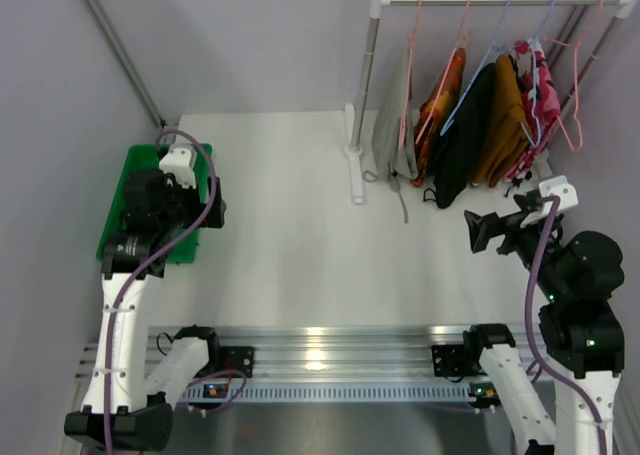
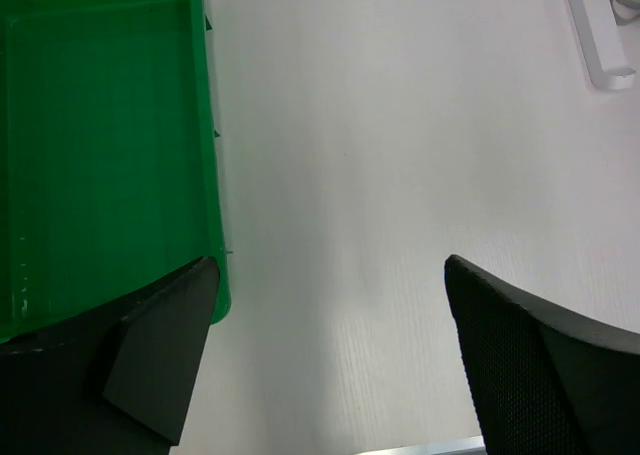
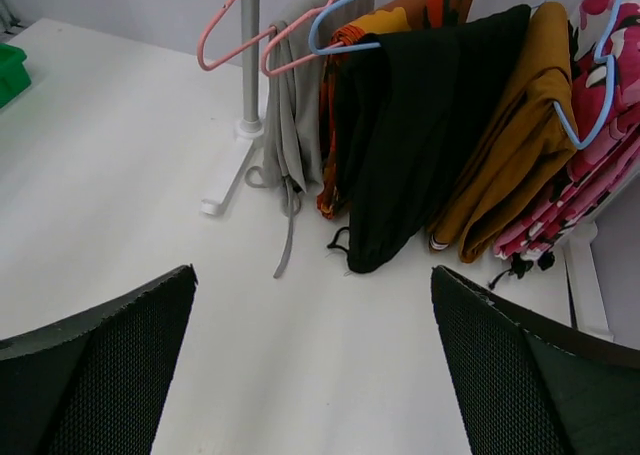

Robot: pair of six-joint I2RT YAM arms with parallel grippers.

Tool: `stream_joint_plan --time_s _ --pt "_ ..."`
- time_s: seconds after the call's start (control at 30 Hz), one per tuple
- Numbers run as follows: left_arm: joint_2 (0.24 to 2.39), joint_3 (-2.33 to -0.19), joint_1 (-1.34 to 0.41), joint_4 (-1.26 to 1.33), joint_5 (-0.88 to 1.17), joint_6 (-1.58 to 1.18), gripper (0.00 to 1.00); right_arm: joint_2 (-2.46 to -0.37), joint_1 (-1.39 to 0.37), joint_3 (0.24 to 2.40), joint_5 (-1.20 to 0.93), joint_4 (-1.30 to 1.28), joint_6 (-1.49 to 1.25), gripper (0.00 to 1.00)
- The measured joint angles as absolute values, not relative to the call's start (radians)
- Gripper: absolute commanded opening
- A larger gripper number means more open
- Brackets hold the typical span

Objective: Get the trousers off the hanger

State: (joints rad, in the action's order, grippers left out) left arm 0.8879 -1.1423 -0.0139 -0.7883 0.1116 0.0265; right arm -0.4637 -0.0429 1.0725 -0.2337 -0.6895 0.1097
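The salmon-pink hanger's near arm (image 1: 403, 130) reaches out beyond the light grey trousers, so the robot's right gripper should keep going toward that arm until the wire (image 1: 410, 63) is inside the fingers.
The light grey trousers (image 1: 392, 133) hang at the left end of the clothes rack on a salmon-pink wire hanger (image 1: 406, 85). Their drawstring (image 1: 403, 207) trails onto the table. In the right wrist view the trousers (image 3: 292, 105), the hanger (image 3: 235, 52) and the drawstring (image 3: 287, 240) lie ahead, far from the fingers. My right gripper (image 1: 482, 231) (image 3: 310, 365) is open and empty, pointing at the rack from the right front. My left gripper (image 1: 213, 203) (image 2: 330, 345) is open and empty, over the table beside the green bin.
A green bin (image 1: 118, 207) (image 2: 205, 125) sits at the left. The white rack pole (image 1: 368, 70) and its foot (image 2: 597, 35) stand mid-table. An orange patterned garment (image 3: 400, 5), a black one (image 3: 420, 115), a mustard one (image 3: 520, 135) and a pink patterned one (image 3: 590, 175) hang to the right of the trousers.
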Motion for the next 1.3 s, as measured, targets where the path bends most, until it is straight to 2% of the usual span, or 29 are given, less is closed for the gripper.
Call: stream_joint_plan --time_s 0.17,0.37,0.6,0.97,1.3 --pt "0.868 -1.142 -0.014 -0.786 0.095 0.024 0.99 -0.565 -0.043 1.231 -0.275 -0.707 0.072 0.99" --pt "0.864 -1.142 -0.014 -0.778 0.084 -0.006 0.99 -0.831 -0.043 1.555 -0.419 -0.693 -0.037 0.99" --pt "0.855 -1.142 -0.008 -0.778 0.091 -0.024 0.99 -1.125 -0.047 1.779 -0.549 -0.653 -0.229 0.95" --pt "0.853 -1.133 0.033 -0.777 0.115 -0.048 0.99 -1.362 -0.117 1.847 -0.537 -0.501 -0.447 0.70" --pt "0.841 -1.086 0.035 -0.724 0.116 -0.082 0.99 -1.609 -0.139 1.880 -0.478 -0.463 -0.500 0.64"
